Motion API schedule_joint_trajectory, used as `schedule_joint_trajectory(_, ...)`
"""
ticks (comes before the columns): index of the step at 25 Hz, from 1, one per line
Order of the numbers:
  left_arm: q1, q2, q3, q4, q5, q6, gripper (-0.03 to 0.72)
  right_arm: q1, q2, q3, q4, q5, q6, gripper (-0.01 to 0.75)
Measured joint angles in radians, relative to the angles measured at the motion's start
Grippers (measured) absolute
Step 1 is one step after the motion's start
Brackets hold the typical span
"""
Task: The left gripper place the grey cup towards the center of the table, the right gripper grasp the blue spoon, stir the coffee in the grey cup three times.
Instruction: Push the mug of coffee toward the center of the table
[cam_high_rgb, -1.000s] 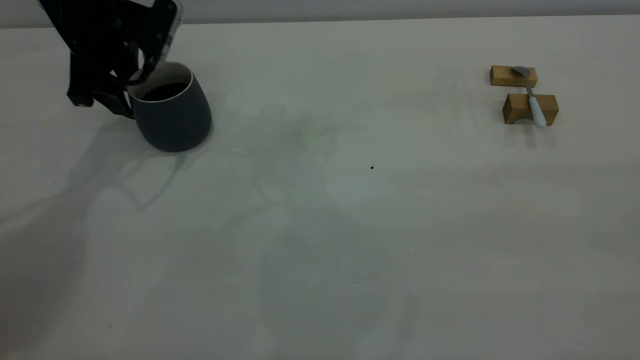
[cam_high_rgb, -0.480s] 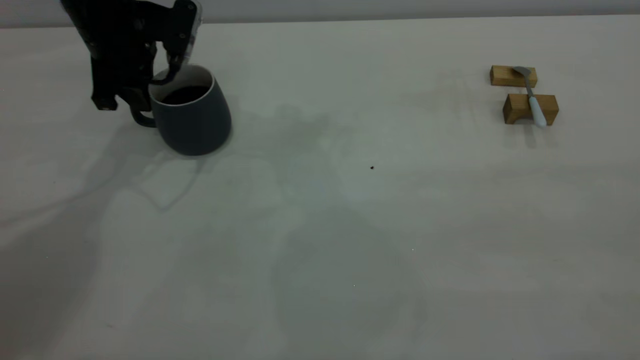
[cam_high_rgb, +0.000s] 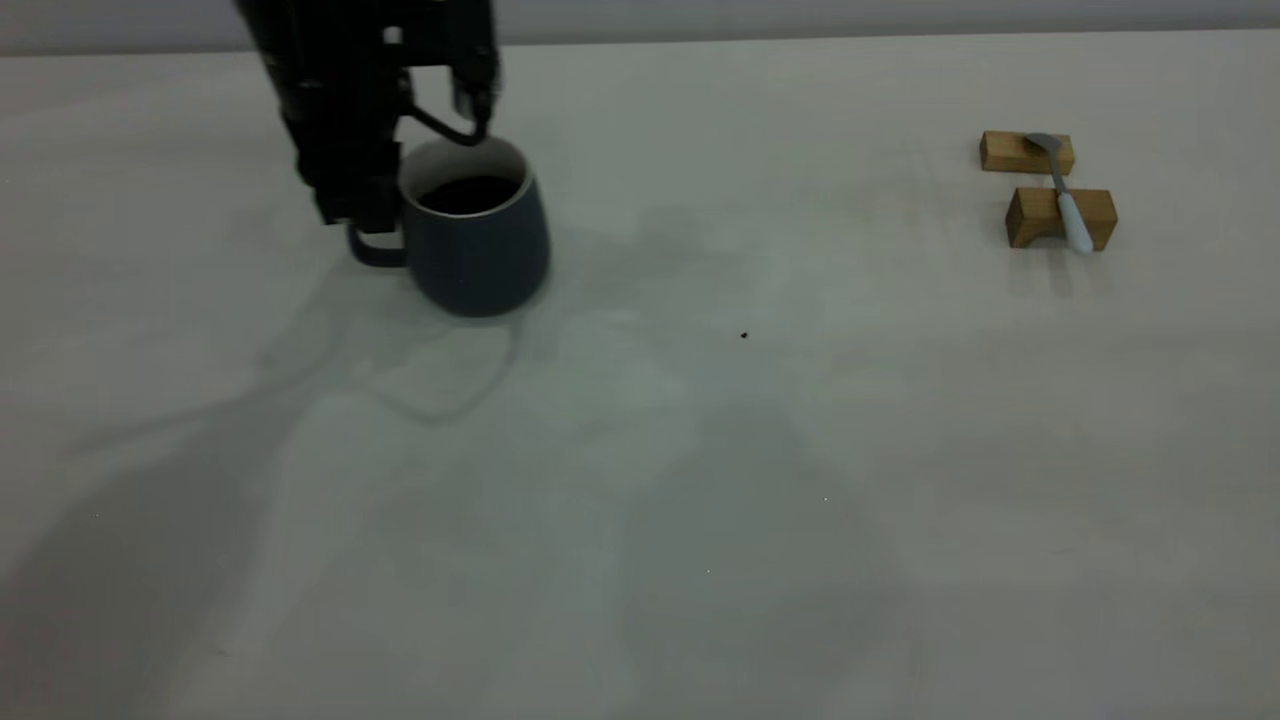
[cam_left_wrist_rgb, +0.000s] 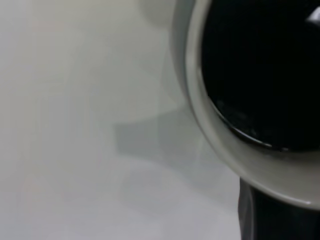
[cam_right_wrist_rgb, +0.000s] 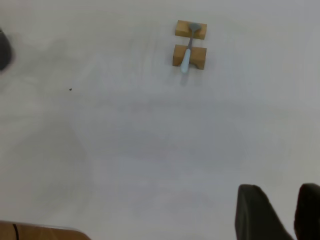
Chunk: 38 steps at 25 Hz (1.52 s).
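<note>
The way is open and I hold the grey cup upright (cam_high_rgb: 480, 258) by its handle, so my left gripper should continue toward the table's center (cam_high_rgb: 680, 282) and let go there.
The grey cup (cam_high_rgb: 480, 255) stands left of the table's (cam_high_rgb: 700, 450) middle, towards the far side, with dark coffee (cam_high_rgb: 468, 195) inside. My left gripper (cam_high_rgb: 365, 215) reaches down beside the cup, shut on its loop handle. In the left wrist view the cup's white rim (cam_left_wrist_rgb: 220, 145) and the coffee (cam_left_wrist_rgb: 260, 65) fill the side of the picture. The blue spoon (cam_high_rgb: 1066, 200) lies across two wooden blocks at the far right, its pale handle towards the front; it also shows as the blue spoon (cam_right_wrist_rgb: 188, 50) in the right wrist view. My right gripper (cam_right_wrist_rgb: 279, 187) hovers well away from it, open and empty.
Two small wooden blocks (cam_high_rgb: 1010, 152) (cam_high_rgb: 1032, 215) carry the spoon. A tiny dark speck (cam_high_rgb: 744, 335) marks the tabletop near its middle. The table's far edge meets a grey wall (cam_high_rgb: 800, 15).
The left gripper has carried the grey cup to the right, towards the table's middle. The spoon and blocks have not moved.
</note>
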<state>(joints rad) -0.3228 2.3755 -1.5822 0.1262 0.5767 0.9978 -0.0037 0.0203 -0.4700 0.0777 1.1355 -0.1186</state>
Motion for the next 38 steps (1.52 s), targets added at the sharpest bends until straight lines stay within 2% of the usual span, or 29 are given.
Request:
schedule_joint_trajectory(6, -0.081, 0.025, -0.013, 0.0, -0.045, -0.049, 0.208, 0.0, 0.0, 0.0, 0.0, 0.0, 0.0, 0.238)
schedule_joint_trajectory(17, -0.199, 0.087, -0.132, 0.0, -0.042, -0.125, 0.208, 0.0, 0.0, 0.0, 0.0, 0.0, 0.0, 0.238)
schedule_joint_trajectory(28, -0.215, 0.104, -0.161, 0.0, -0.041, -0.139, 0.219, 0.0, 0.0, 0.0, 0.0, 0.0, 0.0, 0.238)
schedule_joint_trajectory(30, -0.215, 0.105, -0.161, 0.0, -0.044, -0.14, 0.287, 0.0, 0.0, 0.0, 0.0, 0.0, 0.0, 0.238)
schedule_joint_trajectory(35, -0.217, 0.094, -0.161, 0.0, -0.033, -0.142, 0.623, 0.0, 0.0, 0.0, 0.0, 0.0, 0.0, 0.238)
schedule_joint_trajectory(38, -0.217, 0.048, -0.161, 0.0, 0.03, -0.143, 0.676, 0.0, 0.0, 0.0, 0.0, 0.0, 0.0, 0.238)
